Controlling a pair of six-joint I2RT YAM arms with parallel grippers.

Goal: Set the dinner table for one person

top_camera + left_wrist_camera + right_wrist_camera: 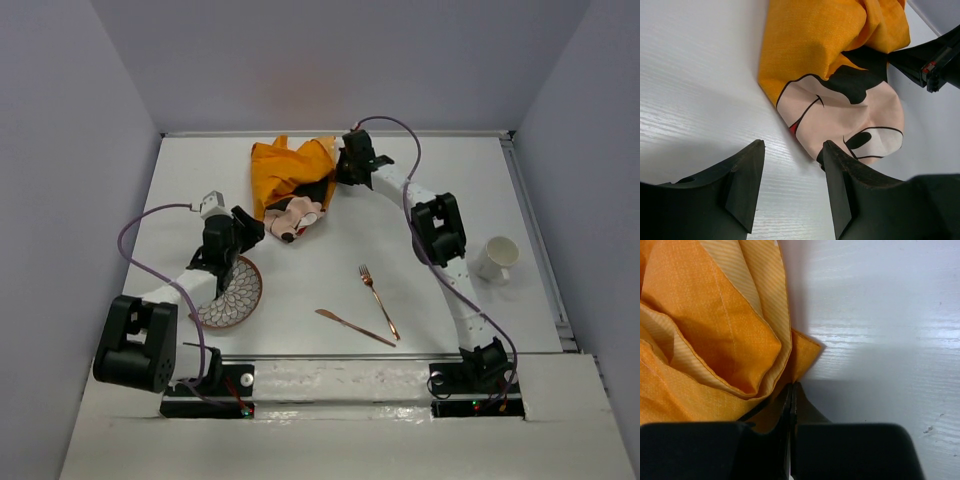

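The mat is bunched up around its printed side (294,216), so the robot's right gripper should pull the mat's pinched corner (801,360) toward the mug's side while the left gripper spreads out the rest of the mat.
The white dinner table (330,250) carries a crumpled orange Mickey Mouse cloth mat (290,178) at the back centre. My right gripper (345,165) sits at the mat's right edge. In the right wrist view its jaws (791,390) are pressed together, pinching a corner of the orange cloth (715,340). My left gripper (250,228) stands open just left of the mat's near end. Seen from the left wrist, its left fingertip hovers over bare table, and the right fingertip overlaps the edge of the printed face on the cloth (840,110).
A patterned plate (232,292) lies under the left arm at the near left. A copper fork (378,298) and knife (355,328) lie near the front centre. A white mug (495,260) stands at the right, beside the right arm.
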